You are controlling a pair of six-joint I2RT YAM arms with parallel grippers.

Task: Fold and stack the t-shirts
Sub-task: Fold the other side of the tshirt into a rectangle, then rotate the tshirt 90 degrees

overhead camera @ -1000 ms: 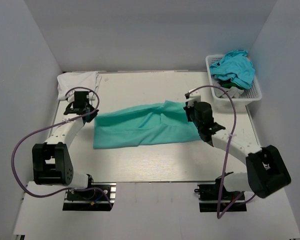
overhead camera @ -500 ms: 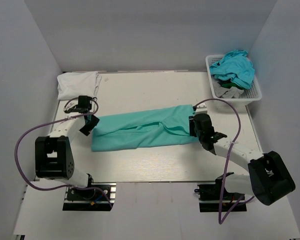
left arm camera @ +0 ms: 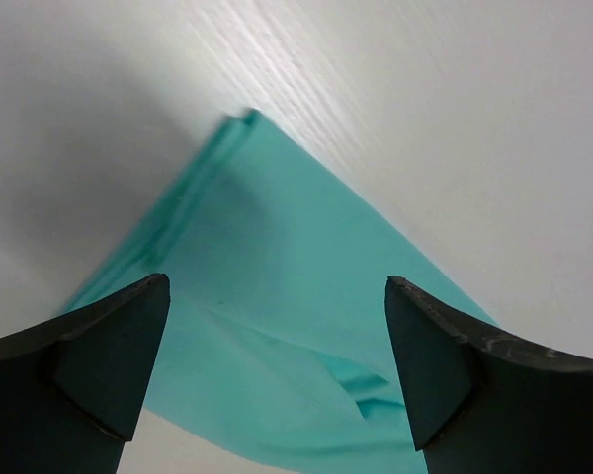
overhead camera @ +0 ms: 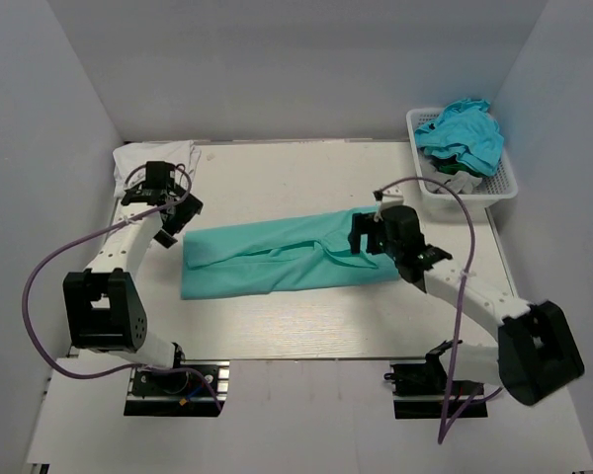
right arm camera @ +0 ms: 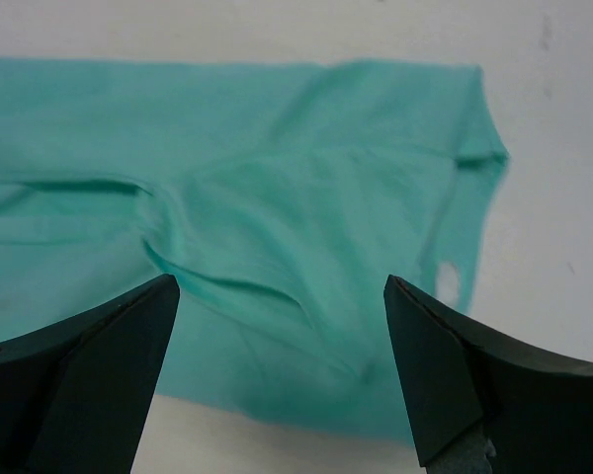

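The folded mint-green t-shirt (overhead camera: 277,259) lies crosswise in front of the robot, so next the left gripper pinches the t-shirt's nearest end (overhead camera: 202,265) and swings that end toward the robot.
A mint-green t-shirt (overhead camera: 277,259), folded into a long strip, lies flat across the middle of the table. My left gripper (overhead camera: 171,225) is open and empty, hovering just off the strip's left end; in the left wrist view the shirt (left arm camera: 277,257) lies below my open gripper (left arm camera: 277,380). My right gripper (overhead camera: 362,235) is open and empty above the strip's right end, where a sleeve (right arm camera: 474,168) and the shirt (right arm camera: 277,197) show under the open gripper (right arm camera: 282,380). A folded white t-shirt (overhead camera: 153,158) lies at the back left corner. Turquoise-blue, dark green and grey clothes (overhead camera: 462,133) fill the basket.
The white plastic mesh basket (overhead camera: 499,188) stands at the back right against the wall. Grey walls close in the table (overhead camera: 296,178) on the left, back and right. Purple cables loop from both arms.
Both grippers have lifted off the ends of the green shirt. The left one moved back toward the white shirt, the right one swung left over the shirt's right end.
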